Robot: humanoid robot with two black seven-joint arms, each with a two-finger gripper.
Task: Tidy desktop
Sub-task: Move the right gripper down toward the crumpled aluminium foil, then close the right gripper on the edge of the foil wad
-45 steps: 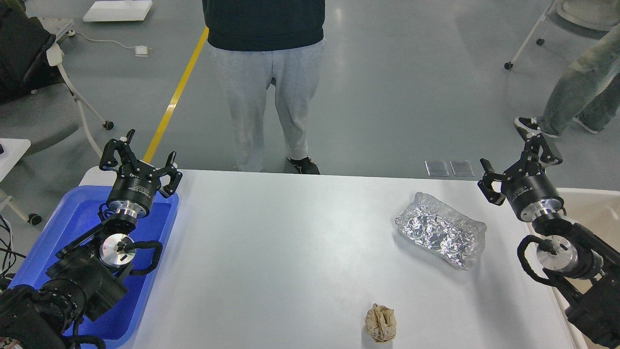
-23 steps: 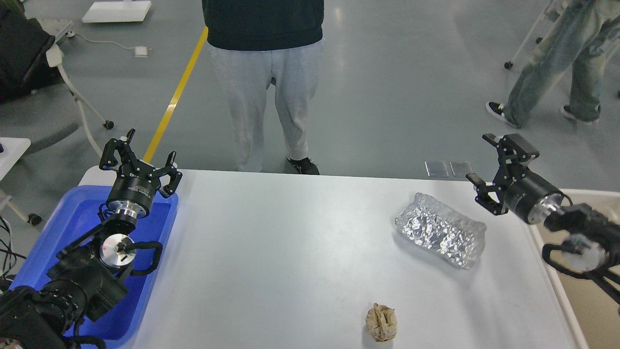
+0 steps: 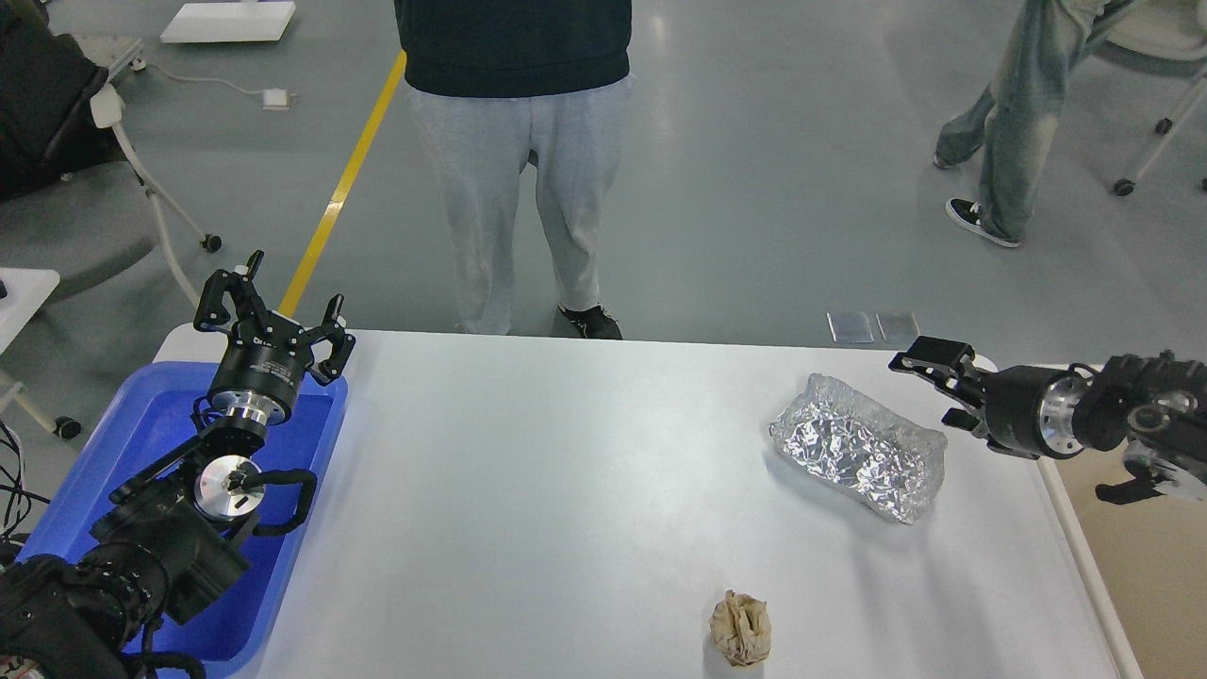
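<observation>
I expect the bag (image 3: 862, 447) to stay spread out when I pick it up by one end, since a shadow (image 3: 789, 468) shows under the silver foil bag's raised edge.
The white desktop (image 3: 566, 490) fills the middle of the head view. A crumpled silver foil bag (image 3: 860, 457) lies on it at the right. A crumpled brown paper ball (image 3: 741, 628) lies near the front edge. My right gripper (image 3: 929, 382) is open and empty, turned sideways and pointing left, just right of the foil bag's far end and apart from it. My left gripper (image 3: 273, 311) is open and empty, pointing up above the far corner of the blue tray (image 3: 104, 471).
The blue tray sits at the desktop's left edge under my left arm. A beige bin (image 3: 1141, 566) stands at the right edge. A person in grey trousers (image 3: 514, 189) stands behind the desk. Another person (image 3: 1018, 113) walks at the back right.
My right arm has swung down and turned sideways, bringing its gripper low beside the foil bag. The left arm has not moved. The person at the back right walked to the left.
</observation>
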